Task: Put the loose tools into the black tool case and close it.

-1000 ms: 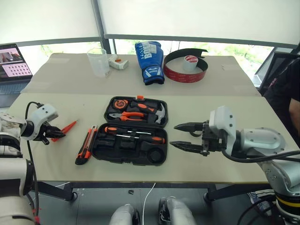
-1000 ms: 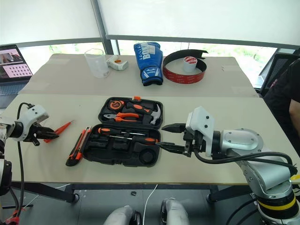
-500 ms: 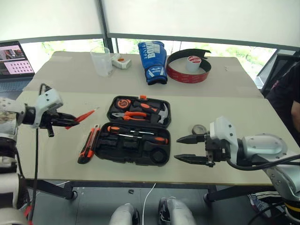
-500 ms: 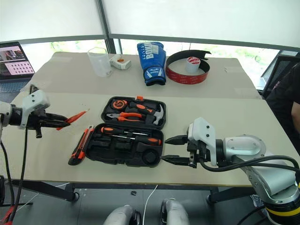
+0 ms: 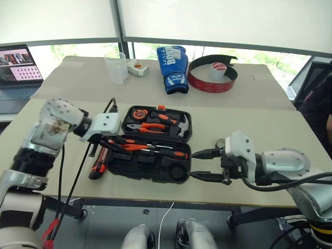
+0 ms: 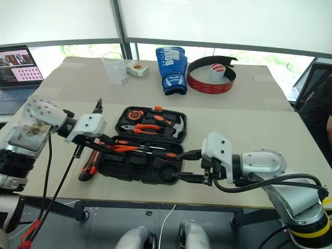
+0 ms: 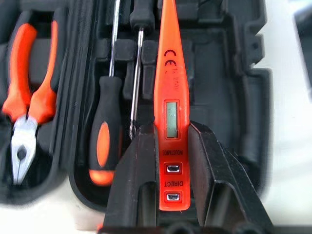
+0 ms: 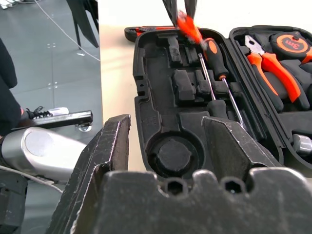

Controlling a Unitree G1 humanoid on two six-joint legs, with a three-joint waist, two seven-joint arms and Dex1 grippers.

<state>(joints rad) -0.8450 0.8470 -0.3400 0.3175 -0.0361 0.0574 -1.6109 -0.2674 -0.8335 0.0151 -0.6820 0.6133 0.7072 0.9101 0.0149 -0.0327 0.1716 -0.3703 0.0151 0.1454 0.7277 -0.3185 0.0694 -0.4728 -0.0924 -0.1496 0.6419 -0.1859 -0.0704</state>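
Next, I let go of the thin all-orange voltage tester (image 7: 172, 92) with my left gripper and push it down with closed fingers, because it sits above its slot (image 8: 193, 81) between my wide fingers.
The black tool case (image 5: 150, 168) lies open mid-table, its far half holding pliers, hammer and tape measure. My left gripper (image 7: 168, 134) is shut on the thin all-orange voltage tester (image 7: 166, 92), held low over the case's near half (image 5: 136, 147). Two black-and-orange screwdrivers (image 7: 104, 141) rest in that half's recesses. The orange-and-black utility knife (image 5: 97, 162) lies on the table left of the case, partly behind my left arm. My right gripper (image 5: 201, 165) stands open and empty just right of the case. The small dark tape roll (image 5: 220, 142) sits beyond it.
Across the back of the table stand a clear cup (image 5: 117, 68), a small white box (image 5: 138, 67), a blue boxing glove (image 5: 173, 61) and a red-and-black curved band (image 5: 199, 82) around a white roll. A laptop (image 5: 19, 65) is far left; a person's sleeve (image 5: 319, 98) at right.
My left gripper has carried the orange voltage tester from the table's left side rightward to over the case, rolling the wrist. The right gripper has hardly moved. The camera view shifted slightly.
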